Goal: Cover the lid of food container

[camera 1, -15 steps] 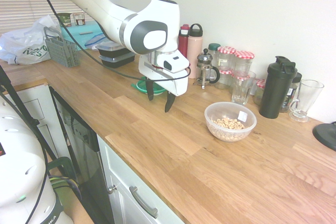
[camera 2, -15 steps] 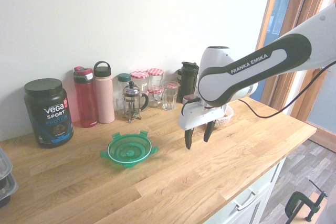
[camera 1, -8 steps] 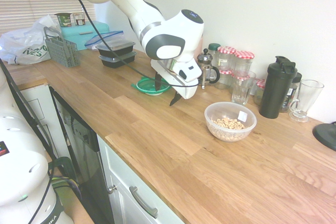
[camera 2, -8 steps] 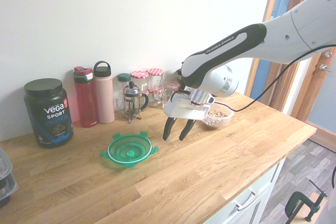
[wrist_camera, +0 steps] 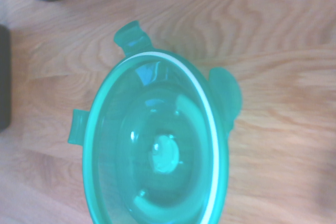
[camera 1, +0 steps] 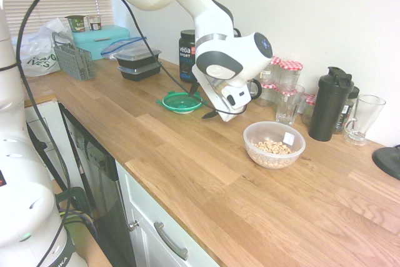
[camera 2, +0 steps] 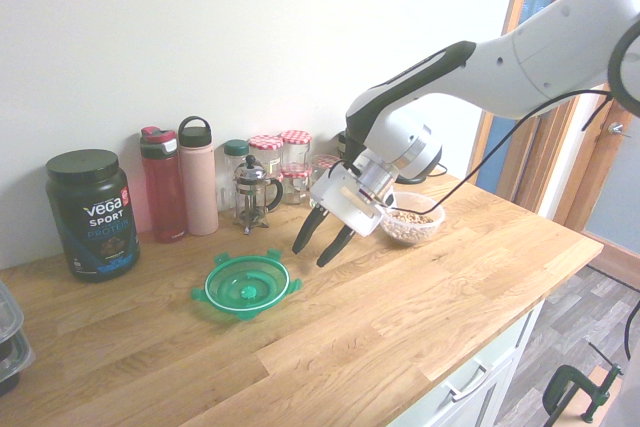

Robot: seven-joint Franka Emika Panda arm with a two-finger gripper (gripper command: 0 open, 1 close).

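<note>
I am looking at the green lid's white ring (camera 1: pixel 181 102) and hollow inside (wrist_camera: pixel 214 145) facing up, so I should expect a raised lid top hidden underneath when I turn the lid over.
The round green lid (camera 1: pixel 182 102) (camera 2: pixel 247 285) lies flat on the wooden counter, its white ring and clip tabs showing, and it fills the wrist view (wrist_camera: pixel 157 156). My gripper (camera 2: pixel 311 253) (camera 1: pixel 201 107) hangs tilted just beside and above the lid's rim, on the side facing the container. It is open and holds nothing. The food container (camera 1: pixel 274 144) (camera 2: pixel 410 224), a clear round bowl with pale cereal pieces inside, stands uncovered further along the counter behind the arm.
Along the wall stand a protein tub (camera 2: pixel 92 213), two bottles (camera 2: pixel 183 182), a French press (camera 2: pixel 253 192), red-lidded jars (camera 1: pixel 280 73), a black shaker (camera 1: pixel 330 104) and a glass (camera 1: pixel 360 119). Black meal boxes (camera 1: pixel 137 64) sit at the far end. The counter's front edge (camera 1: pixel 169 201) is near.
The arm swung along the counter toward the green lid and tilted its hand over it. The gripper stayed open; the lid and the bowl have not moved.
</note>
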